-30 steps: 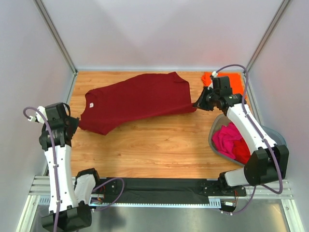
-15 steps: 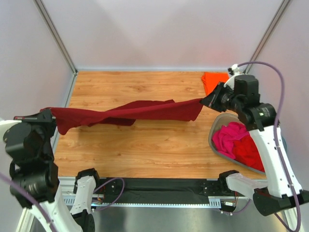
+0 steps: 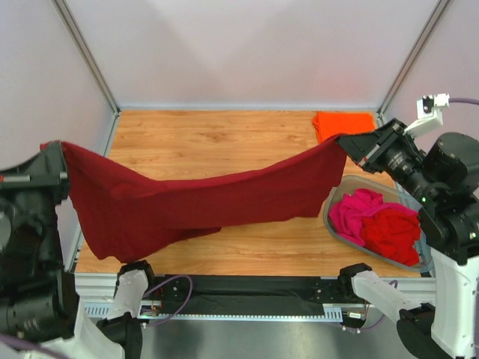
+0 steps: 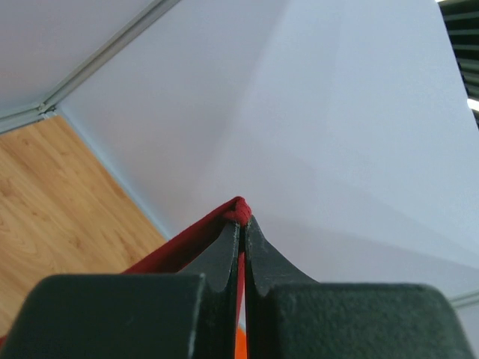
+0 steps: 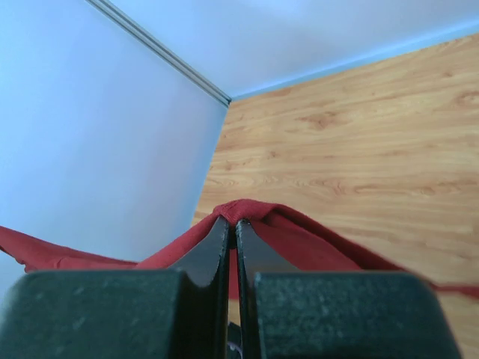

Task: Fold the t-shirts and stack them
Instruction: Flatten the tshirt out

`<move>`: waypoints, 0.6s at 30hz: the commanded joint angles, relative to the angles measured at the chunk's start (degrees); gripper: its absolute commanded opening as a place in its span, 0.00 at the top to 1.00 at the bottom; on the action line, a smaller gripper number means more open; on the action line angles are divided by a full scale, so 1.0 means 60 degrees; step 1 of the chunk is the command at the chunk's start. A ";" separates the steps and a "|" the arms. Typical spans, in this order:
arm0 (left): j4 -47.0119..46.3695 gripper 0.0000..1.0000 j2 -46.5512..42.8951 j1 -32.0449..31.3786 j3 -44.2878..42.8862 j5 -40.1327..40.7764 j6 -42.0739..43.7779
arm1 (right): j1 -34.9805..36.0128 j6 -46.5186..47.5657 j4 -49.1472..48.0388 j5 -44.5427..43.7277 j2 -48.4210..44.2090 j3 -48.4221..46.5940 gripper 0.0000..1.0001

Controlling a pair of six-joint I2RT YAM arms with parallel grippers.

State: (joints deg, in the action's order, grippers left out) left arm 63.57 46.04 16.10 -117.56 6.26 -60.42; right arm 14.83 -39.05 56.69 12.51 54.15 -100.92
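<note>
The dark maroon t-shirt's loose edge point(image 3: 217, 225) hangs toward the black strip. Both my grippers should swing it to the back point(image 3: 217, 131) and bring the t-shirt's held ends down nearer.
The dark maroon t-shirt point(image 3: 194, 198) hangs stretched in the air across the table between my two grippers. My left gripper point(image 3: 61, 153) is raised at the far left and shut on one end of it; the cloth bunches at its fingertips point(image 4: 241, 217). My right gripper point(image 3: 346, 143) is raised at the right and shut on the other end point(image 5: 233, 213). An orange t-shirt point(image 3: 343, 123) lies folded at the back right of the table. A magenta-pink t-shirt point(image 3: 353, 212) and a red t-shirt point(image 3: 393, 232) lie crumpled in the grey tub point(image 3: 333, 224).
The wooden table point(image 3: 224, 138) is walled by white panels on the left, back and right. The tub stands at the right edge. A black strip point(image 3: 247, 292) runs along the near edge between the arm bases.
Both grippers have risen and moved toward the near side with the maroon shirt, lifting it off the table. It now hangs spread out instead of lying flat.
</note>
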 commanded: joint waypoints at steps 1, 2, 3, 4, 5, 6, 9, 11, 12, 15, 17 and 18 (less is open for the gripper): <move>-0.1448 1.00 0.1552 0.0012 0.0037 -0.0340 -0.0125 | 0.0004 -0.0333 -0.1432 -0.0137 0.0963 -0.0229 1.00; -0.1759 1.00 0.1816 0.0012 0.0037 -0.0558 -0.0096 | 0.0004 -0.0362 -0.2030 -0.0224 0.1444 -0.0361 1.00; -0.2023 1.00 0.2399 0.0012 -0.0021 -0.0647 -0.0110 | 0.0004 -0.0406 -0.2326 -0.0385 0.1710 -0.0681 1.00; -0.2432 1.00 0.2709 0.0027 -0.0065 -0.0750 -0.0270 | 0.0004 -0.0406 -0.2865 -0.0473 0.1988 -0.0858 1.00; -0.2697 1.00 0.3002 0.0013 -0.0181 -0.0838 -0.0300 | 0.0004 -0.0392 -0.3131 -0.0576 0.2643 -0.1048 1.00; -0.2975 1.00 0.3556 0.0012 -0.0255 -0.0969 -0.0315 | 0.0004 -0.0377 -0.3366 -0.0736 0.2969 -0.1384 1.00; -0.3768 1.00 0.4873 0.0027 -0.1000 -0.1496 -0.0622 | 0.0004 -0.0202 -0.3880 -0.1395 0.4214 -0.2045 1.00; -0.4090 1.00 0.5609 0.0042 -0.1948 -0.1963 -0.0841 | 0.0004 0.0091 -0.3969 -0.1761 0.4786 -0.3053 1.00; -0.4135 1.00 0.6367 0.0042 -0.2346 -0.2083 -0.0886 | -0.0011 0.0193 -0.3897 -0.1836 0.5600 -0.3608 1.00; -0.4295 1.00 0.7748 0.0056 -0.3827 -0.2362 -0.1310 | 0.0004 0.0663 -0.2466 -0.1880 0.7635 -0.6827 1.00; -0.4806 1.00 0.8189 0.0129 -0.4311 -0.2740 -0.1864 | -0.0011 0.0911 -0.1787 -0.1880 0.8287 -0.8541 1.00; -0.5317 1.00 0.8466 0.0202 -0.4444 -0.2815 -0.2027 | -0.0040 0.0941 -0.1888 -0.1938 0.8362 -0.8565 1.00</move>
State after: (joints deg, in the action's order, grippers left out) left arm 42.19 96.62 16.29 -138.37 -6.35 -67.35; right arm 14.92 -36.75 43.72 3.86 103.74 -143.46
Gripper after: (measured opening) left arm 0.008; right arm 0.014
